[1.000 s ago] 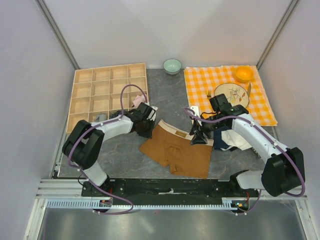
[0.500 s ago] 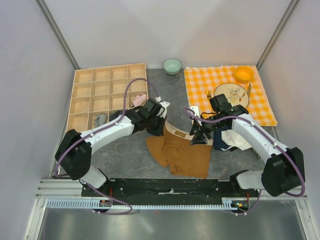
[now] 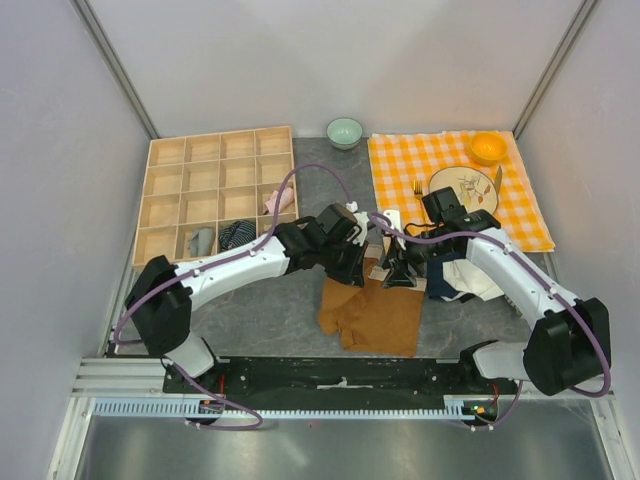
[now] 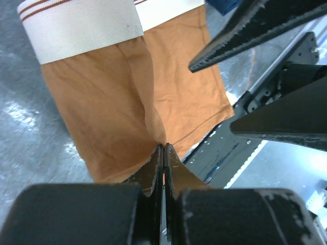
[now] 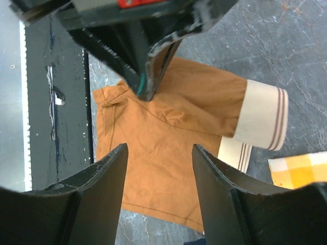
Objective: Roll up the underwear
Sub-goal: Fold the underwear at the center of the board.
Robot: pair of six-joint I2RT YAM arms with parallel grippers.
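The underwear's lower half (image 3: 393, 323) lies flat beside the brown fold, so my left gripper should keep moving the fold across until it reaches that half's outer edge (image 3: 418, 320), and then let go.
The rust-brown underwear (image 3: 383, 318) lies on the grey table, folded over on itself, with its tan band (image 4: 82, 25) at the far end. My left gripper (image 4: 163, 149) is shut on a fold of its brown cloth; it also shows in the top view (image 3: 350, 270). My right gripper (image 5: 158, 153) is open and empty, hovering above the brown cloth just right of the left gripper (image 3: 400, 272). The tan band (image 5: 263, 118) lies doubled to its right. The cream-white underwear (image 3: 487, 284) lies partly hidden under the right arm, beside a dark navy cloth (image 3: 441, 283).
A wooden compartment tray (image 3: 170, 190) at the back left holds a dark striped sock bundle (image 3: 236, 233), a grey cloth (image 3: 203, 240) and a pink cloth (image 3: 278, 200). A green bowl (image 3: 345, 131) stands behind. The checked cloth (image 3: 400, 160) carries a plate (image 3: 465, 186) and an orange bowl (image 3: 488, 147).
My left gripper has pulled the left side of the brown underwear to the right, folding it over the right half. The right arm has hardly moved.
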